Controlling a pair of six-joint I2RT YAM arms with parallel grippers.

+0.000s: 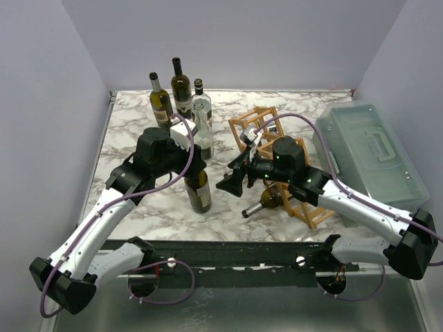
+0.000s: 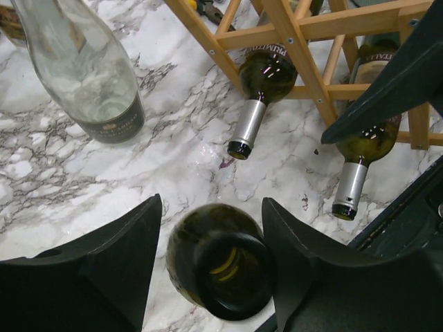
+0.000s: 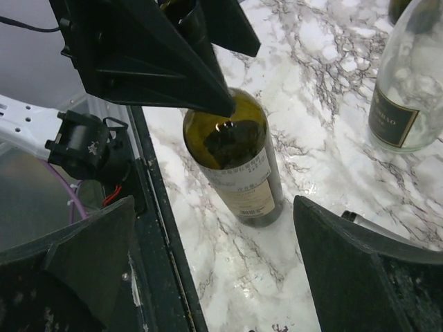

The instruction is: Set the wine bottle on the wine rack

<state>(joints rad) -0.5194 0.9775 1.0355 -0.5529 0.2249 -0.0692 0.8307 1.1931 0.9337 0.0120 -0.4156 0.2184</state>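
Next, my left gripper moves away first because it is blocking the wine bottle's neck. My right gripper, next to the wine rack, should then grab the neck.
A dark green wine bottle (image 1: pixel 199 194) stands upright on the marble table, left of the wine rack (image 1: pixel 243 128). My left gripper (image 1: pixel 196 166) hangs over its top, open. In the left wrist view its fingers flank the bottle's mouth (image 2: pixel 225 277), with a gap on the left side. My right gripper (image 1: pixel 232 183) is wide open beside the bottle, facing it. In the right wrist view the labelled bottle (image 3: pixel 239 159) stands beyond the spread fingers (image 3: pixel 332 263). The wooden wine rack (image 2: pixel 291 28) holds two bottles lying down (image 2: pixel 266 72) (image 2: pixel 363 149).
Two dark bottles (image 1: pixel 181 86) stand at the back left, and a clear bottle (image 1: pixel 203 128) stands just behind the left gripper. A translucent lidded plastic box (image 1: pixel 370 149) sits at the right. The table's front rail (image 3: pixel 163 228) runs close to the bottle.
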